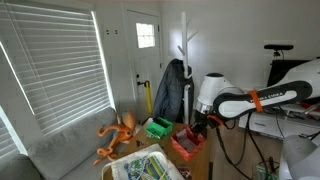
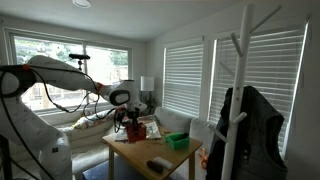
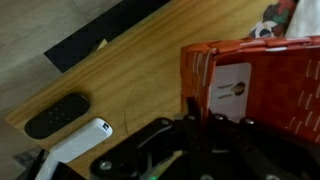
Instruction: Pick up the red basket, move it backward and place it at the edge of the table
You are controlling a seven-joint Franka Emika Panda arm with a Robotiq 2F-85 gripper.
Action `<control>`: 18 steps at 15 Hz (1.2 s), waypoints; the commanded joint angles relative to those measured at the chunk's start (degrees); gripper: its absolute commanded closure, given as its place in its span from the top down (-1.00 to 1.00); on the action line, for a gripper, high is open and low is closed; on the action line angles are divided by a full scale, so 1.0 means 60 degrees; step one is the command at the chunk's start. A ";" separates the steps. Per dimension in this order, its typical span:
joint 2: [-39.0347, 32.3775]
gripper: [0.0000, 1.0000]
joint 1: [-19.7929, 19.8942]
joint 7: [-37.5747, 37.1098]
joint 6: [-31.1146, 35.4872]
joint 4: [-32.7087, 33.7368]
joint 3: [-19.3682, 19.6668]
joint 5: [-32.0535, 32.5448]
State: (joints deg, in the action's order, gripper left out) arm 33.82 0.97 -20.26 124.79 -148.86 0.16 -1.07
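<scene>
The red basket's near side (image 3: pixel 192 78) sits slanted against the table's edge (image 3: pixel 122 41), so next my gripper turns the basket square to that edge before I put it down.
The red basket (image 1: pixel 185 148) is under the gripper (image 1: pixel 200 126) at the table's (image 1: pixel 196 166) side, and also shows in the other exterior view (image 2: pixel 136 128). In the wrist view the red basket (image 3: pixel 265 85), with a white label on it, fills the right side. The dark gripper fingers (image 3: pixel 200 112) straddle the basket's near wall, with one finger outside it, and appear shut on that wall. The brown wooden table (image 3: pixel 120 70) lies under it.
A green basket (image 1: pixel 158 128) (image 2: pixel 177 142) stands on the table near the red one. An orange octopus plush (image 1: pixel 118 135) lies on the grey sofa. A black remote (image 3: pixel 57 115) and a white device (image 3: pixel 80 140) lie on the table. A coat rack (image 2: pixel 240 110) stands nearby.
</scene>
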 commanded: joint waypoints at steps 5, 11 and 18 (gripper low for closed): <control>-0.1395 -0.98 -0.0127 0.3551 -0.0518 0.1113 0.0174 0.0614; -0.1490 -0.98 -0.0371 0.3315 -0.0679 0.1104 -0.0214 0.0315; -0.1131 -0.98 -0.0337 0.2709 -0.0895 0.0437 -0.0151 -0.0047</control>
State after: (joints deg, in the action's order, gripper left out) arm 24.36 -1.19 -3.38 120.72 -143.93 -0.93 0.44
